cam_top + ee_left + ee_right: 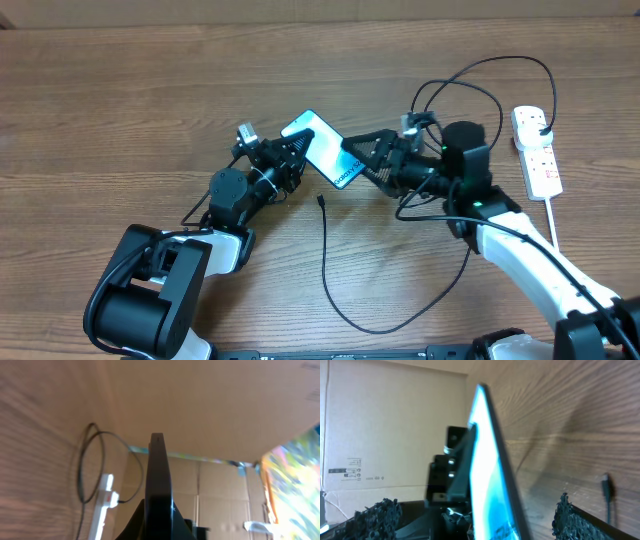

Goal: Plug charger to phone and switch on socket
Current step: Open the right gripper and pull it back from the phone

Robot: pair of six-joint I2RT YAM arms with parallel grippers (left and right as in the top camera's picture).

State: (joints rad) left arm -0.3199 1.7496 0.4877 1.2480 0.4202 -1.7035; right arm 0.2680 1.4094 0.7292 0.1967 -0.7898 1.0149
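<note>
The phone's end (345, 174) is between my right gripper's open fingers. My left gripper should pull the phone back before my right gripper takes the charger connector (321, 201).
The phone (322, 148) is lifted off the table and tilted, its blue screen up. My left gripper (290, 160) is shut on its left end; in the left wrist view the phone (159, 475) stands edge-on between the jaws of that gripper (160, 527). My right gripper (362, 160) is open, one fingertip (572, 517) on each side of the phone (492, 480), not pressing it. The charger connector tip (320, 200) (606, 482) lies loose on the table below the phone. Its black cable (385, 328) loops round to the socket (537, 150), where the white plug (546, 131) sits.
The socket's thick white cord (553, 215) runs down the right side. Cable loops (470, 75) lie behind my right arm. The socket (102, 505) and a cable loop (82, 467) show in the left wrist view. Cardboard walls stand behind the table.
</note>
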